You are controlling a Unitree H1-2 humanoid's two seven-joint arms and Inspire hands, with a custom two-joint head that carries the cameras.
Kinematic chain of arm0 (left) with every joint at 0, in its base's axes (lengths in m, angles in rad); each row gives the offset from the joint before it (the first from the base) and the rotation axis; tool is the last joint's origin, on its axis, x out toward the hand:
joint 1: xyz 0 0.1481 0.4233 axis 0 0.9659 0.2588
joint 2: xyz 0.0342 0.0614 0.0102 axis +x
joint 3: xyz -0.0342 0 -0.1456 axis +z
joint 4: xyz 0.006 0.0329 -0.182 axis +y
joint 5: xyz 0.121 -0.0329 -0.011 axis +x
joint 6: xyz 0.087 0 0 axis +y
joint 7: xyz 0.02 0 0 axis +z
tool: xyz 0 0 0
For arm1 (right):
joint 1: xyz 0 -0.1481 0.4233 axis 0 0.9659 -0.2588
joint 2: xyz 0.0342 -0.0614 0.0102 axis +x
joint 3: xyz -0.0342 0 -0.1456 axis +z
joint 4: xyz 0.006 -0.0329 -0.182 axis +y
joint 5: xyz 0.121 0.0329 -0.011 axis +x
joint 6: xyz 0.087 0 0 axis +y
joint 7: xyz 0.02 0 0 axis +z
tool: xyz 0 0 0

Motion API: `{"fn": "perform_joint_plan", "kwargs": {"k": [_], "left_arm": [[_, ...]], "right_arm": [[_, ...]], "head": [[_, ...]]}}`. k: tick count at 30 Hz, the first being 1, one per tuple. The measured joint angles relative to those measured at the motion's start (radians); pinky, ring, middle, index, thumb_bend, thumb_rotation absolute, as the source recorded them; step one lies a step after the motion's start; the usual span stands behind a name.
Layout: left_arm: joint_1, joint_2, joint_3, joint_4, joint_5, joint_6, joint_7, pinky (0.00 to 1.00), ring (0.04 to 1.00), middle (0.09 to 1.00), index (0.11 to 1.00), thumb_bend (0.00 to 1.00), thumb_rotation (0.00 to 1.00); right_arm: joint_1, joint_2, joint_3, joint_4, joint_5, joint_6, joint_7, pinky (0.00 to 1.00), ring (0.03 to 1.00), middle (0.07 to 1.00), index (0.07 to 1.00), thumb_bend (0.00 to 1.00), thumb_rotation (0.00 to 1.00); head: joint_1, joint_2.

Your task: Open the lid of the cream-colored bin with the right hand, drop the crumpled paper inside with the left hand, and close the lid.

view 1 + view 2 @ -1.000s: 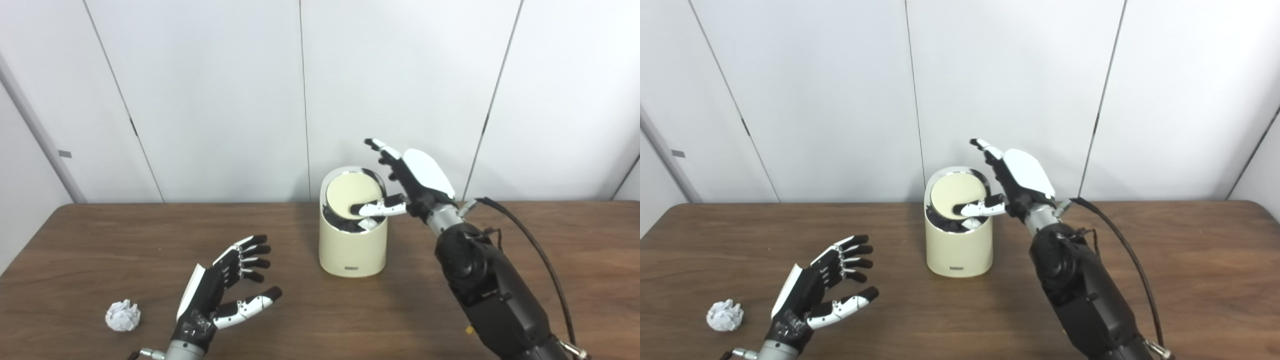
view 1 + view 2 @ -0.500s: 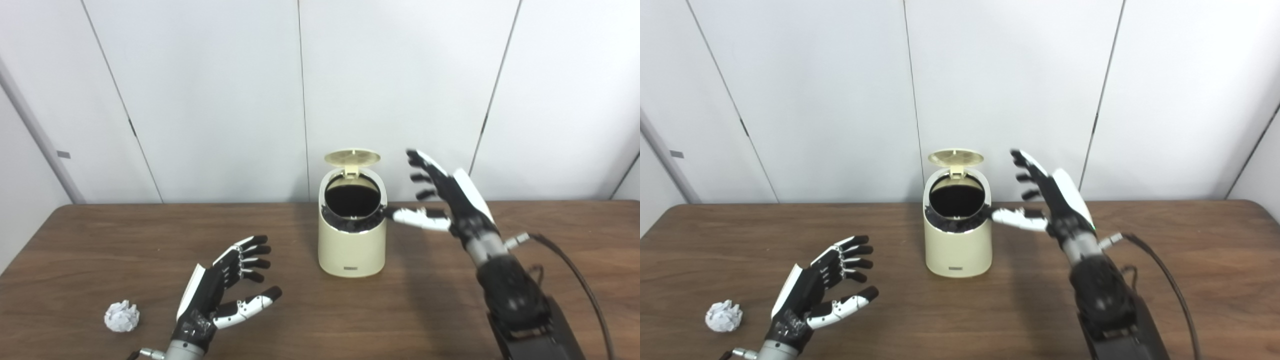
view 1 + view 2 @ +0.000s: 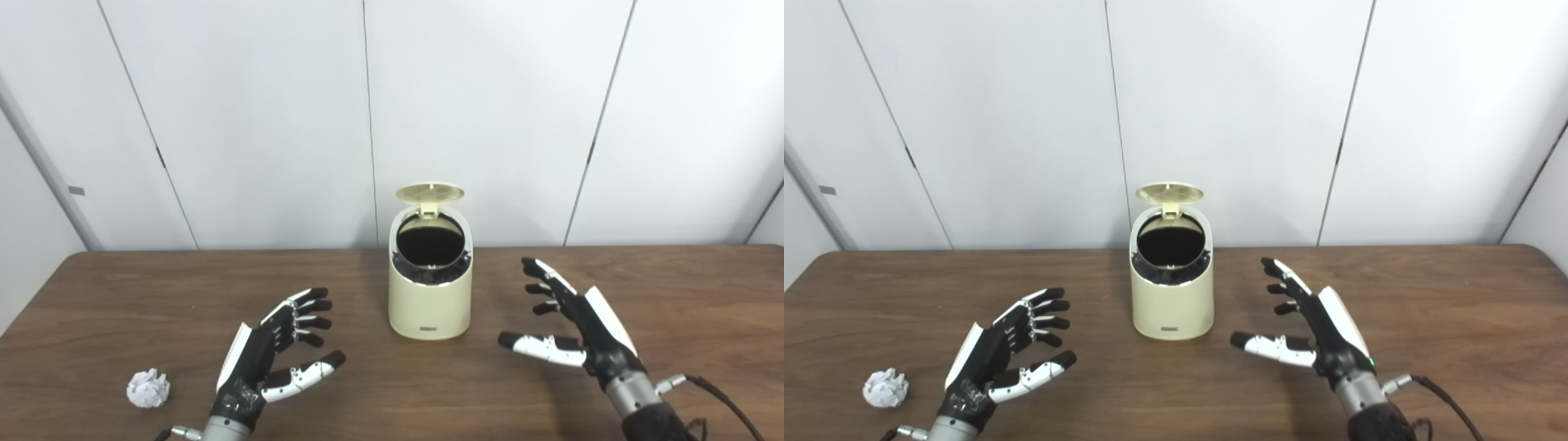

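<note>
My gripper will drop the crumpled paper (image 3: 148, 388), and the paper will fall through and stay hidden inside, because the bin's dark opening (image 3: 430, 245) is wider than the paper.
The cream-colored bin (image 3: 429, 303) stands at the middle of the wooden table, its round lid (image 3: 430, 193) flipped up at the back and the dark inside showing. A white crumpled paper ball (image 3: 147, 388) lies on the table at the near left. My left hand (image 3: 269, 358) hovers open, fingers spread, to the right of the paper and left of the bin, holding nothing. My right hand (image 3: 572, 327) is open too, low over the table to the right of the bin and apart from it.
The brown table (image 3: 704, 306) runs the full width, its back edge against white wall panels (image 3: 245, 122). A black cable (image 3: 723, 398) trails from my right wrist at the near right.
The lid went from pressed by my right thumb to standing open. My right hand then drew back from the bin, down and toward me. The left hand and the paper stayed put.
</note>
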Motion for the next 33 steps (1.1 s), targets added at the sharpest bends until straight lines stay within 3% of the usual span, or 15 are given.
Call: {"fn": "perform_joint_plan", "kwargs": {"k": [3,5,8,10,13,14,17,19,25,31,33], "left_arm": [[0.0,0.0,-0.001,0.0,0.004,0.0,0.0,0.6,0.701,0.789,0.831,0.68,0.17],[0.0,-0.002,-0.004,0.0,0.012,0.0,0.001,0.61,0.699,0.789,0.828,0.68,0.17],[0.0,-0.014,-0.014,0.0,0.023,0.0,0.006,0.6,0.701,0.787,0.823,0.67,0.13],[0.0,-0.03,-0.024,0.001,0.027,0.0,0.01,0.61,0.703,0.785,0.82,0.69,0.16],[-0.001,-0.063,-0.038,0.004,0.029,0.0,0.015,0.62,0.713,0.786,0.825,0.72,0.16],[-0.001,-0.075,-0.041,0.007,0.03,0.0,0.017,0.62,0.715,0.787,0.825,0.72,0.16],[-0.009,-0.106,-0.049,0.026,0.039,-0.001,0.032,0.62,0.721,0.79,0.829,0.72,0.17],[-0.015,-0.114,-0.053,0.046,0.059,-0.004,0.042,0.61,0.723,0.788,0.831,0.72,0.18],[-0.01,-0.111,-0.055,0.034,0.105,-0.001,0.059,0.59,0.719,0.782,0.825,0.73,0.17],[0.013,-0.07,-0.021,-0.149,0.247,0.074,0.084,0.47,0.63,0.77,0.794,0.69,0.02],[0.023,-0.052,0.003,-0.212,0.26,0.126,0.082,0.47,0.623,0.758,0.782,0.67,0.01]], "right_arm": [[0.015,0.002,0.0,-0.001,0.0,-0.011,-0.004,0.74,0.864,0.927,0.921,0.83,0.43],[0.021,0.002,-0.001,-0.003,0.004,-0.011,-0.001,0.73,0.863,0.932,0.925,0.82,0.39],[0.031,-0.002,-0.009,-0.011,0.024,-0.009,0.018,0.72,0.856,0.941,0.938,0.79,0.35],[0.041,-0.018,-0.013,-0.013,0.039,-0.01,0.03,0.77,0.87,0.954,0.945,0.77,0.31],[0.049,-0.04,-0.034,-0.013,0.055,-0.007,0.041,0.81,0.892,0.972,0.958,0.73,0.27],[0.048,-0.049,-0.041,-0.016,0.059,0.0,0.05,0.81,0.89,0.974,0.959,0.73,0.26],[0.046,-0.06,-0.055,-0.041,0.064,0.028,0.056,0.67,0.854,0.946,0.94,0.76,0.35],[0.039,-0.059,-0.053,-0.046,0.064,0.028,0.057,0.58,0.837,0.932,0.931,0.79,0.41],[0.031,-0.058,-0.051,-0.046,0.064,0.032,0.061,0.59,0.826,0.925,0.919,0.86,0.52],[0.032,-0.059,-0.051,-0.047,0.066,0.057,0.08,0.64,0.832,0.919,0.911,0.86,0.53],[0.032,-0.059,-0.052,-0.047,0.067,0.063,0.081,0.64,0.826,0.917,0.91,0.86,0.55]], "head": [[0.04,-0.006],[0.165,-0.006],[0.273,-0.015],[0.351,-0.031],[0.402,-0.04],[0.488,-0.06],[0.561,-0.08],[0.577,-0.084],[0.607,-0.091],[0.607,-0.095],[0.609,-0.095]]}}
